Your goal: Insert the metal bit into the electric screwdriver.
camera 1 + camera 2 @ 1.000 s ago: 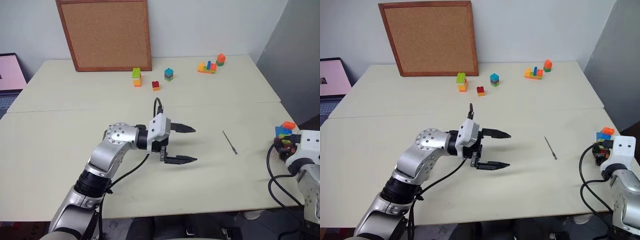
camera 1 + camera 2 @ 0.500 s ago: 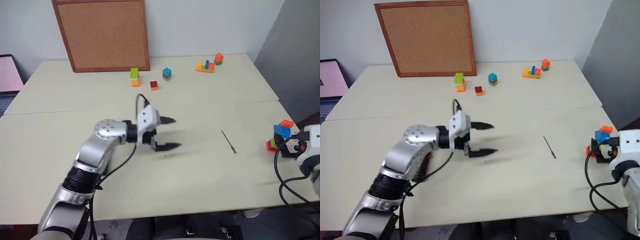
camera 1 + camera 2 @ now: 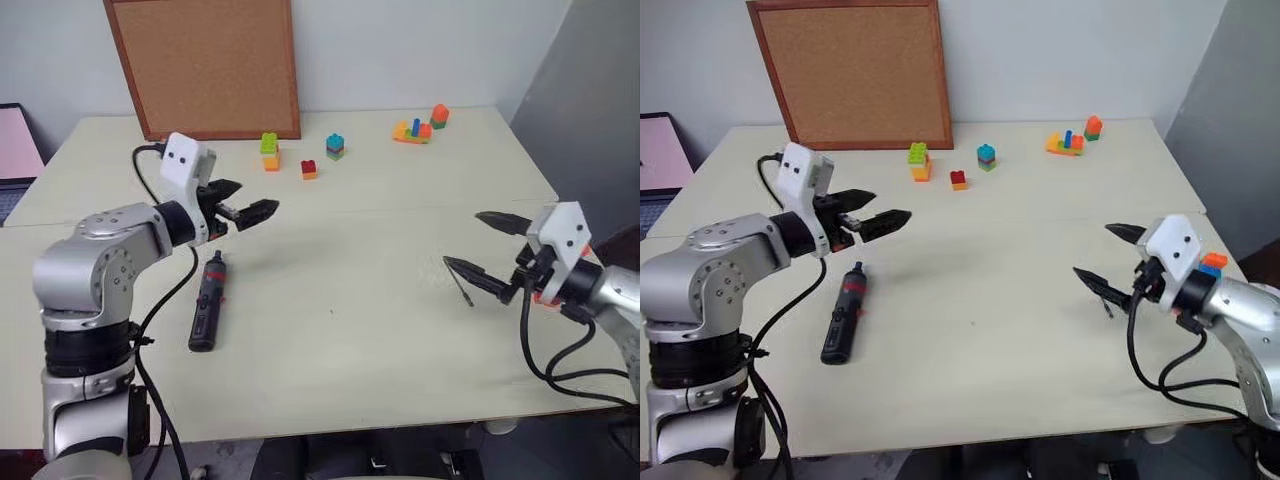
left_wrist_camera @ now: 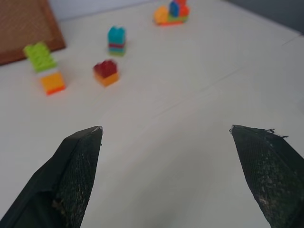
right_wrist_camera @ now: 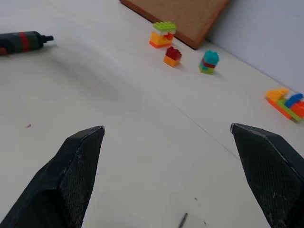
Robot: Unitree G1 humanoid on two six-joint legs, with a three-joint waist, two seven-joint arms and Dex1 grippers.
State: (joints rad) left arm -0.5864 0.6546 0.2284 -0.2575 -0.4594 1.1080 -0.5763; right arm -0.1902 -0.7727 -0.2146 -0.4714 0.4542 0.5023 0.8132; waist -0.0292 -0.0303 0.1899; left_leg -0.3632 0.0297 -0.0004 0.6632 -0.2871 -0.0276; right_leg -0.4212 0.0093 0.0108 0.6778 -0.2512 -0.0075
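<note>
The electric screwdriver's narrow tip (image 3: 217,257) stops short and blunt, so an empty socket should show in its end when the robot lifts it upright.
The electric screwdriver (image 3: 208,302), a black pen-shaped tool with a red band, lies flat on the table with its narrow tip pointing away from me; it is also in the right wrist view (image 5: 21,42). My left gripper (image 3: 257,196) hangs open and empty above the table, beyond the screwdriver's tip. The metal bit (image 3: 465,293), a thin grey rod, lies on the table's right side. My right gripper (image 3: 461,238) is open and empty above it, its lower finger crossing the bit's far end. The bit's end shows between the right fingers (image 5: 183,219) in the right wrist view, but lies well below them.
A cork board (image 3: 205,65) leans on the back wall. Small toy-brick stacks stand along the far table: green-orange (image 3: 271,153), red (image 3: 310,170), blue-green (image 3: 336,147), an orange cluster (image 3: 420,127). A laptop (image 3: 15,150) is at the left edge. More bricks (image 3: 1210,265) sit behind my right wrist.
My left gripper swung up and to the left, off the table's middle, uncovering the screwdriver. My right gripper came in from the right edge, rose, and now stands open over the bit.
</note>
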